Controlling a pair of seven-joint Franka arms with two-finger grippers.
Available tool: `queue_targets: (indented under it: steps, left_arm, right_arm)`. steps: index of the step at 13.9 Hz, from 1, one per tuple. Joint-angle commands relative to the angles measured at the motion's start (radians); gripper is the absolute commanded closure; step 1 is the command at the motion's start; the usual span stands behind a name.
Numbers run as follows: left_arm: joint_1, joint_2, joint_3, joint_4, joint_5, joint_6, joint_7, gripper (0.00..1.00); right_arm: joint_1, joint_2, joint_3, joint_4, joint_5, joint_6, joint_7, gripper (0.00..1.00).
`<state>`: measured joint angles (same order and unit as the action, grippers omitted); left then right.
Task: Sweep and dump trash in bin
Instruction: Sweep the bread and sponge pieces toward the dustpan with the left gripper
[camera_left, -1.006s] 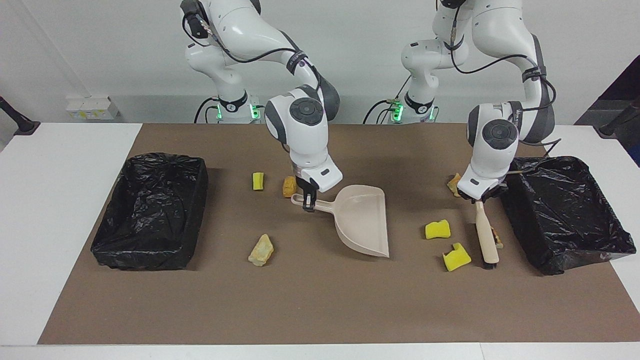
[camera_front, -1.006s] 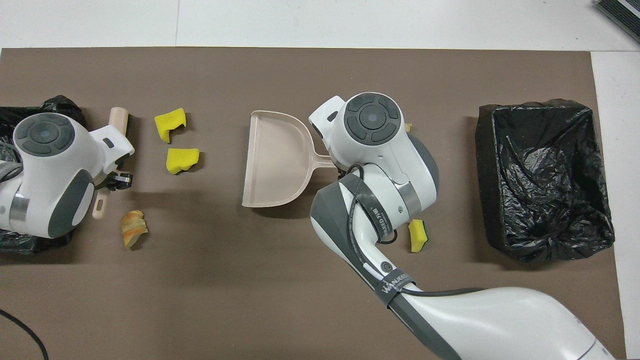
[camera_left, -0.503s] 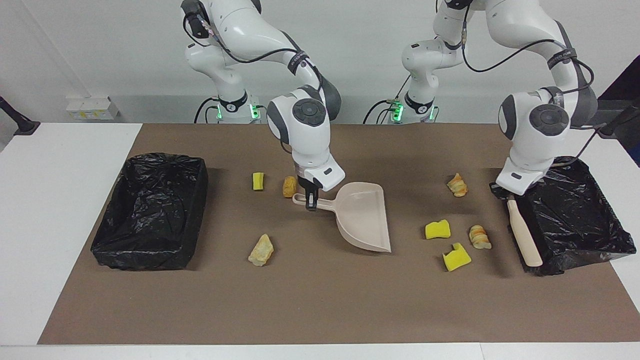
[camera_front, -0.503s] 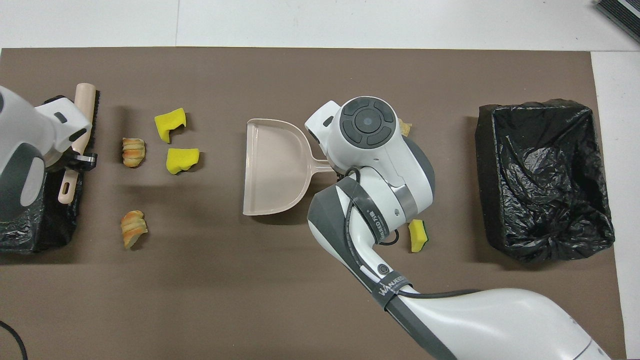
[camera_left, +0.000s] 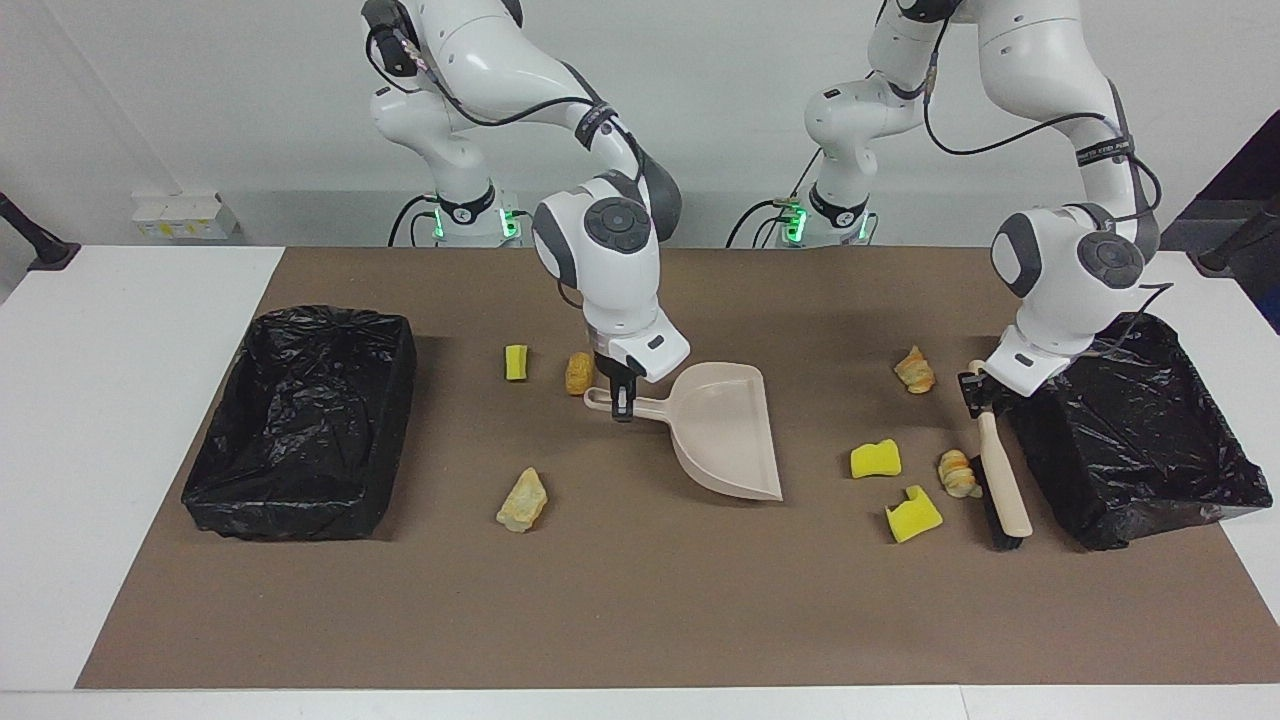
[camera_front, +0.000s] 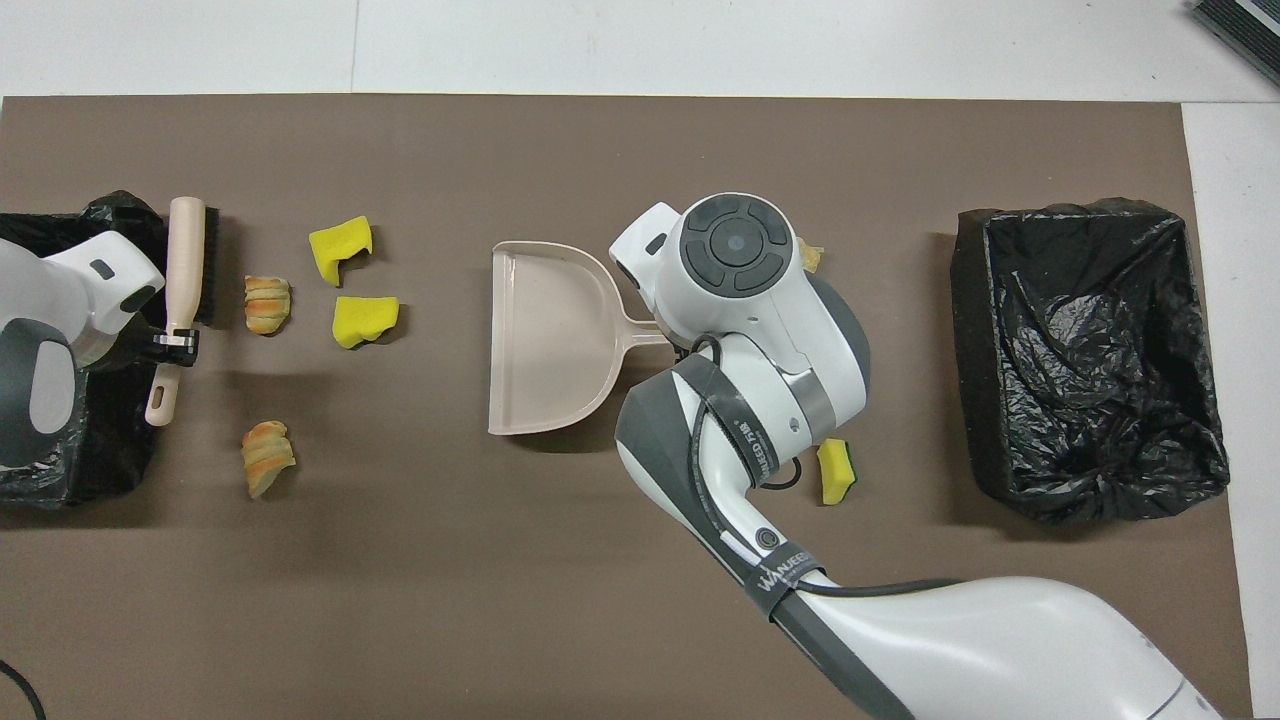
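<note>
The brush's bristles (camera_front: 210, 266) are behind the bread lump, near the bin, so my left gripper should brush the lump and the sponge chunks toward the dustpan's opening (camera_front: 497, 336).
My right gripper (camera_left: 622, 402) is shut on the handle of the beige dustpan (camera_left: 728, 432) (camera_front: 545, 335), whose mouth faces the left arm's end. My left gripper (camera_left: 978, 393) (camera_front: 170, 340) is shut on the handle of the brush (camera_left: 1003, 482) (camera_front: 186, 262). Its black bristles stand just beside a bread lump (camera_left: 958, 473) (camera_front: 267, 303). Two yellow sponge chunks (camera_left: 875, 458) (camera_left: 913, 513) lie between that lump and the dustpan. Another bread lump (camera_left: 914, 369) lies nearer the robots. A sponge piece (camera_left: 516, 362), an orange lump (camera_left: 578, 372) and a tan lump (camera_left: 523, 500) lie on the dustpan's handle side.
Two black-lined bins stand on the brown mat (camera_left: 640, 610), one (camera_left: 1135, 425) at the left arm's end right beside the brush, one (camera_left: 300, 425) at the right arm's end. The right arm's forearm (camera_front: 760, 470) stretches over the mat near the robots.
The left gripper swung the brush off the bread lump toward the bin, then back beside the lump. The dustpan shifted slightly in the right gripper.
</note>
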<state>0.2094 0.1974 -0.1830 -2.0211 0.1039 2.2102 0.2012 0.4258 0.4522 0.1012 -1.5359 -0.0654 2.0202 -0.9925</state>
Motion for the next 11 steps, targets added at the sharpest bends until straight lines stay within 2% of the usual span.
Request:
queue_targets:
  steps: [1,6,11]
  left_arm:
    - [-0.059,-0.019,0.011,-0.03,-0.041,0.005,0.113,1.0]
    - [-0.162,-0.062,0.011,-0.08,-0.041,-0.073,0.19,1.0]
    - [-0.156,-0.075,0.019,-0.025,-0.043,-0.13,0.179,1.0]
  right_arm:
    - [-0.012,-0.029,0.005,-0.027,0.018,-0.001,-0.04,1.0]
    - [-0.01,-0.03,0.005,-0.029,0.016,-0.003,-0.04,1.0]
    - [-0.01,-0.03,0.005,-0.032,0.018,0.0,-0.037,1.0]
